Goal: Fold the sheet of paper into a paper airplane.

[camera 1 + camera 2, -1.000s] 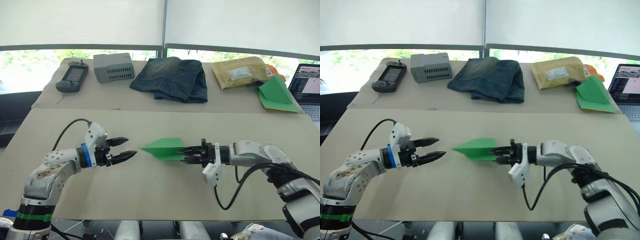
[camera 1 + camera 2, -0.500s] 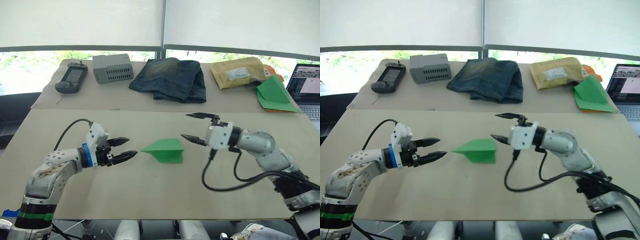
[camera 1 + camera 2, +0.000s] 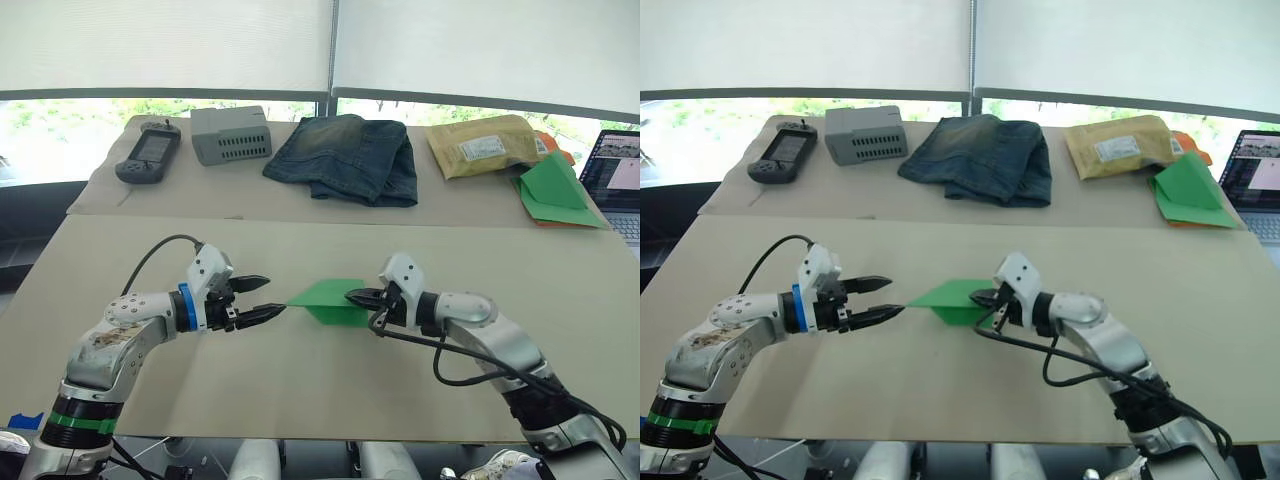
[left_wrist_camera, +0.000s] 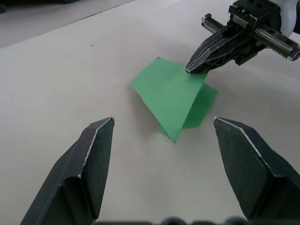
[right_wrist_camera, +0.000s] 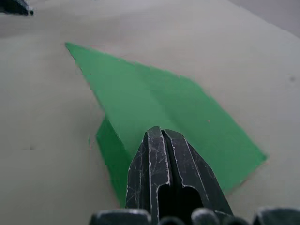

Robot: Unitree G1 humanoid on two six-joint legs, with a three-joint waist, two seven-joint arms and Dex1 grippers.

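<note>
The sheet of paper [image 3: 342, 315] will open out again after I press it narrow, because the sheet's upper flap [image 3: 328, 293] is sticking up off the lower layer.
The sheet of paper [image 3: 325, 297] is bright green and folded into a pointed wedge. It lies mid-table with its point toward my left gripper, and one flap [image 4: 173, 93] stands raised. My right gripper [image 3: 350, 296] is shut, its joined fingertips [image 5: 161, 133] resting on the wedge's wide end at the upper flap's edge. My left gripper [image 3: 272, 297] hovers open just off the paper's point, with nothing between its fingers [image 4: 98, 159].
Along the back table lie a handheld game controller [image 3: 148, 155], a grey vented box [image 3: 231, 134], folded jeans [image 3: 345, 155], a padded envelope [image 3: 480, 145] and a bigger green paper with an orange edge [image 3: 555, 190]. A laptop [image 3: 625, 175] sits at far right.
The right gripper lifted off the paper with its fingers open, then came back down shut onto the wedge's wide end. The left gripper stayed open and edged closer to the point.
</note>
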